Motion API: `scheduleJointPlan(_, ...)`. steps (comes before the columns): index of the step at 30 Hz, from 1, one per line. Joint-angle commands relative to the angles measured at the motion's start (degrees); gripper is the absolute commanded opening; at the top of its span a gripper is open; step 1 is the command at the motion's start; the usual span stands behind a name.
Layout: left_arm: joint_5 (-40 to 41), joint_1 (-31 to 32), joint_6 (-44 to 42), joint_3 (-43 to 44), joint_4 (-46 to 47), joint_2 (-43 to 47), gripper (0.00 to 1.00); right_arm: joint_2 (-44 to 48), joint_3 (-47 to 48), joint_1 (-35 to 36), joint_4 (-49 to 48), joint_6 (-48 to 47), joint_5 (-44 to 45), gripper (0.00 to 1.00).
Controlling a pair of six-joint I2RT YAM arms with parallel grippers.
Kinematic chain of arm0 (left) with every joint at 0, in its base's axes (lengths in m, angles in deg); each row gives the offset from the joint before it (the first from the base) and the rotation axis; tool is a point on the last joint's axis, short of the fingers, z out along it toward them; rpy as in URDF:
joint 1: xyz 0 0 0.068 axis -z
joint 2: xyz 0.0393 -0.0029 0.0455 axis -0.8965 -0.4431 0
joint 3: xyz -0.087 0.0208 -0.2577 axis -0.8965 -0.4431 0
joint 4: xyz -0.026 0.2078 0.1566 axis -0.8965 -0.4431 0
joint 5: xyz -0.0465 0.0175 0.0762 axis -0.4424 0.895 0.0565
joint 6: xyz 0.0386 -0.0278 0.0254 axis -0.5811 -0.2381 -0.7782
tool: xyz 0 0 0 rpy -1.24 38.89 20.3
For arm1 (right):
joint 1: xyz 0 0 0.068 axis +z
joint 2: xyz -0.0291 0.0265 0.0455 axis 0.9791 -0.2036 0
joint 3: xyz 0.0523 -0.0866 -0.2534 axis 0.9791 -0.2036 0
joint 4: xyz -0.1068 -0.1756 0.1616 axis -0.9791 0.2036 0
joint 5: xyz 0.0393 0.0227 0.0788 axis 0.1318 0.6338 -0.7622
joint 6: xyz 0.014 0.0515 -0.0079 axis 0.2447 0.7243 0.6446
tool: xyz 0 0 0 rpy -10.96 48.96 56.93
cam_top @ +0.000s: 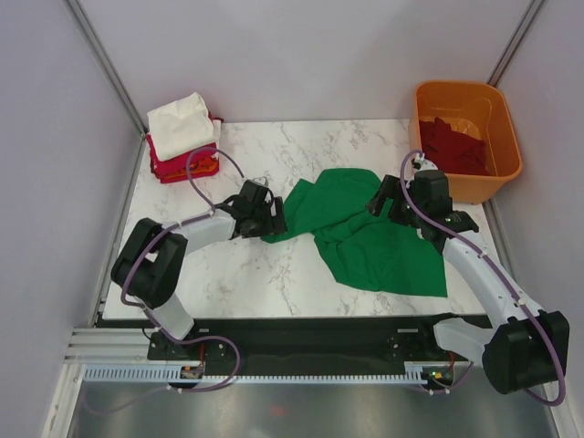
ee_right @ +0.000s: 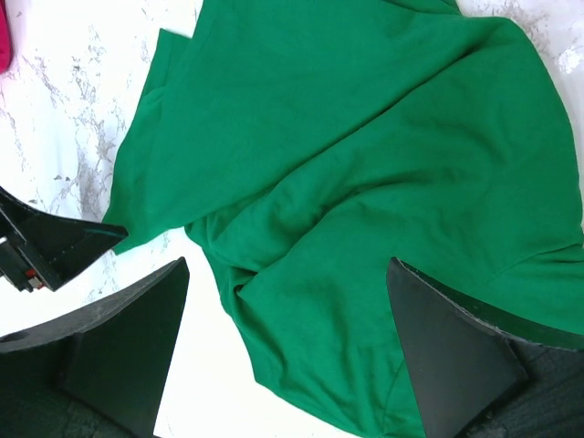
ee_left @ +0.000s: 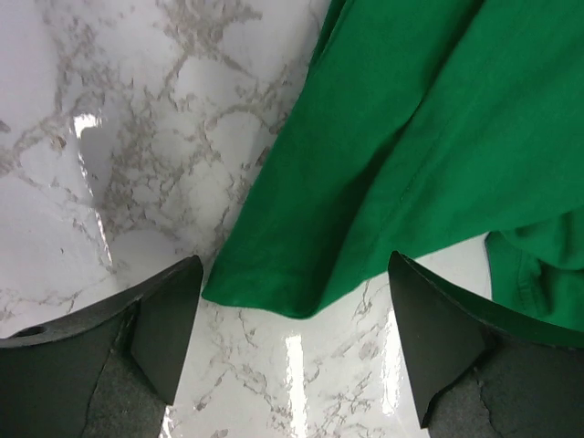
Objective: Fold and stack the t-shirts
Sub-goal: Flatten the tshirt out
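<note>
Next, my left gripper pulls the t-shirt's corner [ee_left: 263, 286] away while my right gripper holds the folds, because the green t-shirt's middle [cam_top: 334, 235] is bunched up in folds.
A bright green t-shirt [cam_top: 365, 233] lies crumpled and partly spread in the middle of the marble table [cam_top: 255, 283]. My left gripper [cam_top: 274, 219] is open at the shirt's left corner. In the left wrist view that corner [ee_left: 274, 283] lies flat on the table between the fingers of the left gripper [ee_left: 295, 274], and nothing is gripped. My right gripper [cam_top: 388, 203] is open over the shirt's upper right part. In the right wrist view, the green cloth [ee_right: 365, 137] shows below the right gripper [ee_right: 287, 274]. A folded stack with a cream-white shirt [cam_top: 182, 123] on red and orange ones [cam_top: 182, 164] sits at the back left.
An orange plastic tub [cam_top: 502, 169] stands at the back right with dark maroon cloth [cam_top: 452, 141] inside. Grey walls close in the table on three sides. The left gripper's finger [ee_right: 55, 246] shows at the left edge of the right wrist view.
</note>
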Motion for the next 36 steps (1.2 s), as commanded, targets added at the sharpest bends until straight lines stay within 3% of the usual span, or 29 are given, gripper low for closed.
scheduleJointPlan(1, 3.44, 0.15, 0.16, 0.51, 1.71, -2.54, 0.90, 0.88, 1.11, -0.10, -0.70, -1.37, -0.26, 0.98)
scheduleJointPlan(6, 3.44, 0.15, 0.16, 2.26, 1.71, -4.12, 0.90, 0.79, 0.23, -0.10, -0.88, -0.93, -1.05, 0.98)
scheduleJointPlan(9, 3.44, -0.47, 0.16, 2.09, 1.71, -0.18, 0.90, 0.44, -1.52, 0.60, -1.41, -0.32, -2.72, 0.98)
scheduleJointPlan(10, -2.91, -0.73, -0.97, 1.92, 2.84, 1.14, 0.66, 0.35, -1.97, 1.04, -1.50, -0.32, -2.72, 0.98)
scheduleJointPlan(11, -3.41, -0.99, -1.42, 1.39, 2.85, 2.63, 0.03, 0.00, -2.40, 1.56, -1.50, -0.49, -2.72, 0.98)
scheduleJointPlan(12, -5.33, -1.17, -2.03, 1.21, 2.68, 4.65, 0.02, 0.00, -3.19, 1.83, -1.32, -0.67, -2.64, 0.98)
scheduleJointPlan(16, -4.56, -1.44, -4.59, -0.98, -0.75, 7.65, 0.02, 0.17, -4.96, 2.18, -1.23, -0.67, -2.46, 0.98)
scheduleJointPlan(17, -4.21, -1.44, -4.50, -2.90, -1.01, 7.92, 0.15, 0.00, -5.13, 2.18, -1.41, -0.58, -2.37, 0.98)
scheduleJointPlan(18, -3.25, -1.44, -4.15, -3.96, -1.19, 8.35, 0.15, -0.09, -5.13, 2.27, -1.41, -0.49, -2.37, 0.98)
scheduleJointPlan(19, -3.15, -1.44, -3.80, -4.84, -1.02, 8.45, 0.14, -0.26, -5.05, 2.36, -1.50, -0.58, -2.37, 0.98)
scheduleJointPlan(20, -3.15, -1.44, -3.62, -6.42, -1.01, 8.36, 0.02, -0.53, -4.87, 2.45, -1.58, -0.41, -2.46, 0.98)
scheduleJointPlan(24, -3.41, -1.44, -3.27, -8.37, -0.66, 8.97, 0.02, -0.53, -4.60, 3.67, -1.58, -0.14, -2.64, 0.98)
scheduleJointPlan(28, -1.58, -1.70, -3.09, -8.28, -1.54, 14.41, 0.03, -0.96, -6.89, 10.94, -2.20, 0.91, -1.32, 0.98)
scheduleJointPlan(29, -0.87, -1.79, -2.75, -8.02, -1.89, 15.21, 0.32, -1.84, -7.67, 12.71, -2.20, 1.00, -0.36, 0.98)
scheduleJointPlan(30, -0.34, -1.96, -2.48, -8.02, -2.24, 15.21, 0.53, -2.37, -7.94, 14.30, -2.20, 1.26, 0.69, 0.98)
scheduleJointPlan(32, 1.24, -2.40, -1.95, -8.37, -2.07, 13.47, 0.81, -2.81, -8.99, 17.21, -2.29, 2.40, 2.72, 0.98)
scheduleJointPlan(36, 1.07, -2.40, -1.86, -8.37, -0.32, 10.04, 0.89, -2.02, -9.79, 18.35, -2.64, 3.11, 3.78, 0.98)
